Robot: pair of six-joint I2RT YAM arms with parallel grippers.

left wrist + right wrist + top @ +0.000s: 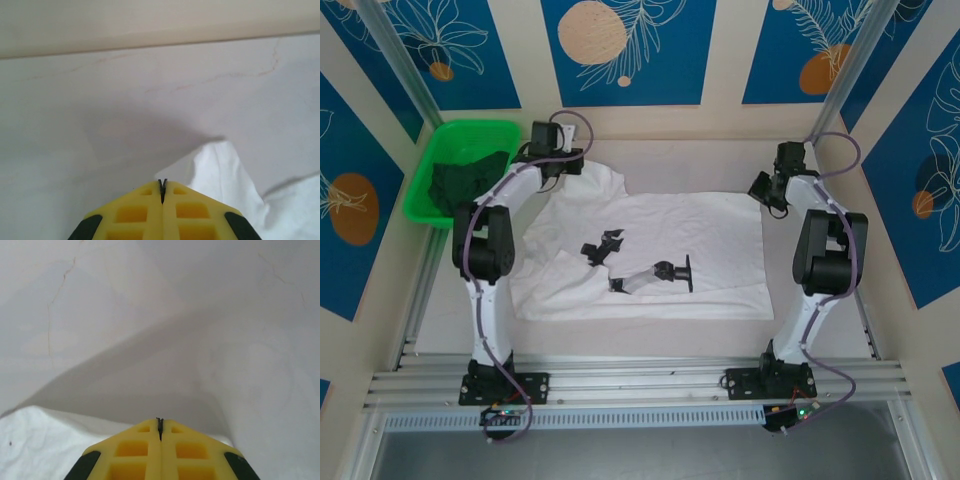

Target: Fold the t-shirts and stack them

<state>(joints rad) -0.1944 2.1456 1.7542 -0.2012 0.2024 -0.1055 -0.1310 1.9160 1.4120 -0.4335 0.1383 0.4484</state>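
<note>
Both grippers are holding the white t-shirt's back edge (685, 196). My left gripper should keep bringing the sleeve toward the black print (602, 248) until the sleeve lies on the t-shirt.
The white t-shirt (710, 235) lies spread across the middle of the table, its black print (605, 248) facing up. The dark green t-shirt (465, 180) is bunched in the tray at the back left. My left gripper (570, 165) (162, 182) is shut at the shirt's back left sleeve; white cloth (225, 175) sits just right of its tips. My right gripper (767, 192) (160, 421) is shut at the shirt's back right corner, with white cloth (40, 445) to its left and under it. Cloth is pinched between both pairs of tips.
The bright green plastic tray (470, 128) stands at the back left against the wall. A pale back wall (150, 25) rises close behind both grippers. Metal frame posts (390, 50) flank the table, and a rail (640, 380) runs along the near edge.
</note>
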